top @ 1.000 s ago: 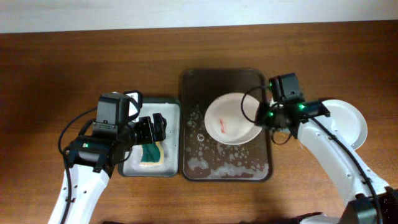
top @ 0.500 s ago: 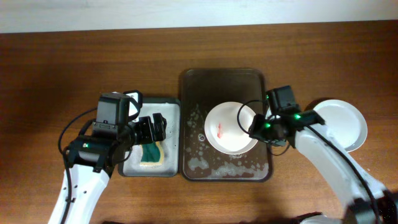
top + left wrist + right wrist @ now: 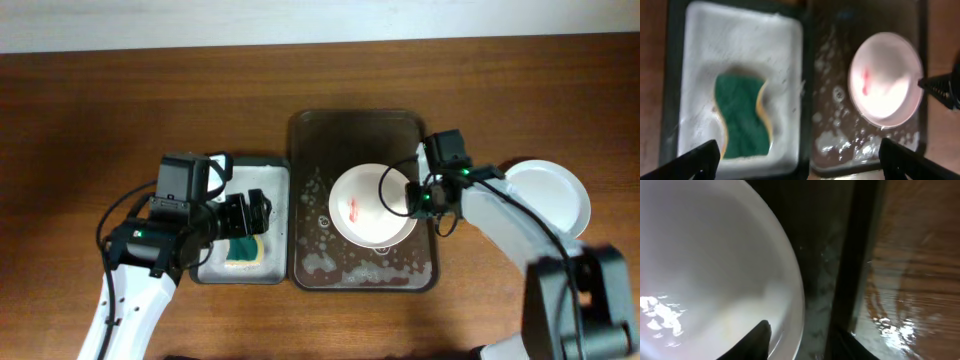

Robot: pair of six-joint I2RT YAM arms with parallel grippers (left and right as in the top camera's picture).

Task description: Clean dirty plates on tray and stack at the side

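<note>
With a red smear on the white plate, my left gripper should take the green sponge and scrub while my right gripper steadies the plate's rim.
A white plate with a red smear lies in the dark brown tray, among foam. My right gripper is at its right rim. In the right wrist view one finger sits over the plate's inside and the other outside the rim, with a gap of tray showing; the jaws look open. My left gripper is wide open and empty above the green sponge. The left wrist view also shows the smeared plate. A clean white plate lies on the table at the right.
The smaller grey tray with a black rim holds the sponge and foam, just left of the brown tray. It fills the left of the left wrist view, with the brown tray beside it. Bare wooden table surrounds both trays.
The smeared plate, raised and tilted a second ago, has come down flat in the brown tray. My right gripper stays at its rim. My left gripper has shifted slightly nearer the sponge.
</note>
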